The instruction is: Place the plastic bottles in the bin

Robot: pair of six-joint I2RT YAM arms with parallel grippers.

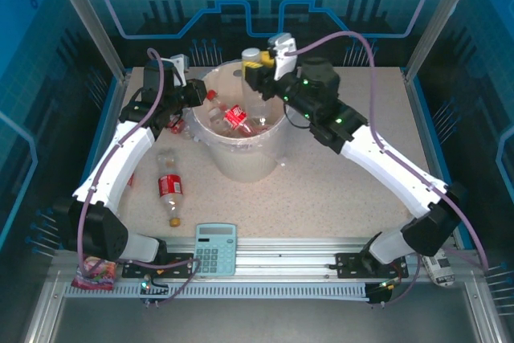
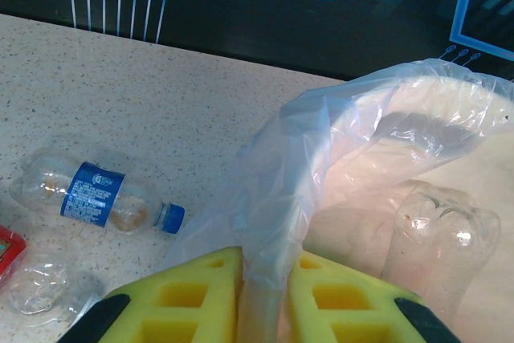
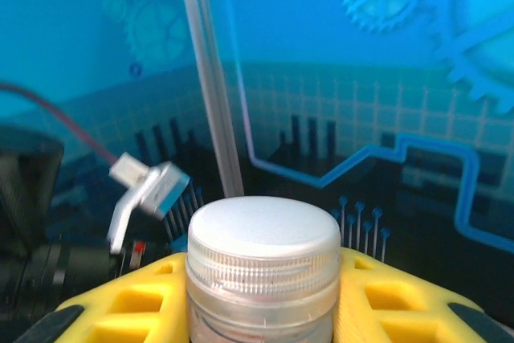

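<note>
I should keep lowering the pale-capped bottle [image 1: 254, 95] with my right gripper, as it hangs bottom-first over the bin's opening [image 1: 230, 99], until the bottle's cap is below the bin's rim.
The cream-white bin [image 1: 242, 159] stands mid-table with a clear bag liner [image 2: 321, 142] over its rim. Several plastic bottles lie inside, among them a red-labelled one [image 1: 235, 116] and a clear one [image 2: 442, 242]. My left gripper [image 1: 195, 94] [image 2: 264, 283] is at the bin's left rim, shut on the liner and rim. My right gripper [image 1: 259, 71] [image 3: 263, 283] hovers over the bin's far rim, shut on a pale-capped bottle [image 1: 252, 59] [image 3: 263, 238]. On the table lie a red-labelled bottle [image 1: 169, 191], a clear one [image 1: 166, 159] and a blue-labelled one [image 2: 96, 194].
A pale blue calculator [image 1: 216, 248] lies at the near edge, with a pink snack packet [image 1: 95, 272] at the near left corner. A crushed clear bottle [image 2: 38, 287] and something red [image 2: 6, 251] lie left of the bin. Blue walls close in the table.
</note>
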